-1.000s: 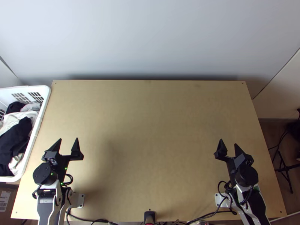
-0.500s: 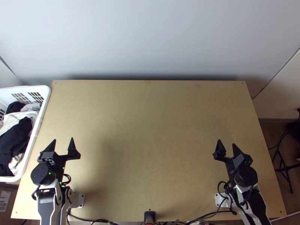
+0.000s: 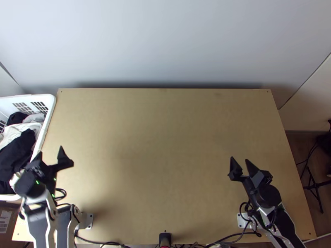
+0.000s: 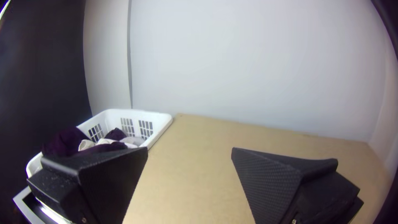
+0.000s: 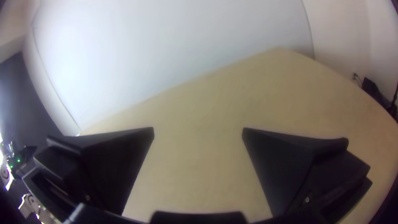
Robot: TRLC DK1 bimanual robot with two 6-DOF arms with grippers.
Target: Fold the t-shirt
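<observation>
My gripper will find more white cloth hidden underneath when it lifts the dark cloth (image 3: 16, 152), since white cloth (image 3: 15, 131) pokes out past opposite edges of it.
In the top view my left gripper (image 3: 50, 153) stands open at the table's left edge, beside the basket's near right corner, with nothing between its fingers. The left wrist view shows the same gripper (image 4: 189, 151) spread wide. My right gripper (image 3: 240, 160) is open over the table's right part, and in the right wrist view this gripper (image 5: 198, 130) has bare wood beyond its parted fingers. Dark cloth (image 3: 16, 153) and white cloth (image 3: 14, 133) lie bunched in the basket; which piece is a t-shirt I cannot tell.
A white laundry basket (image 3: 50, 108) stands against the left side of the wooden table (image 3: 165, 136). A pale wall rises behind the table's far edge. Cables run along the near edge beside a small black device (image 3: 165, 239). A black stand is on the floor at the right.
My left gripper has moved left toward the basket. The right gripper has shifted slightly to the left. Both have stayed open.
</observation>
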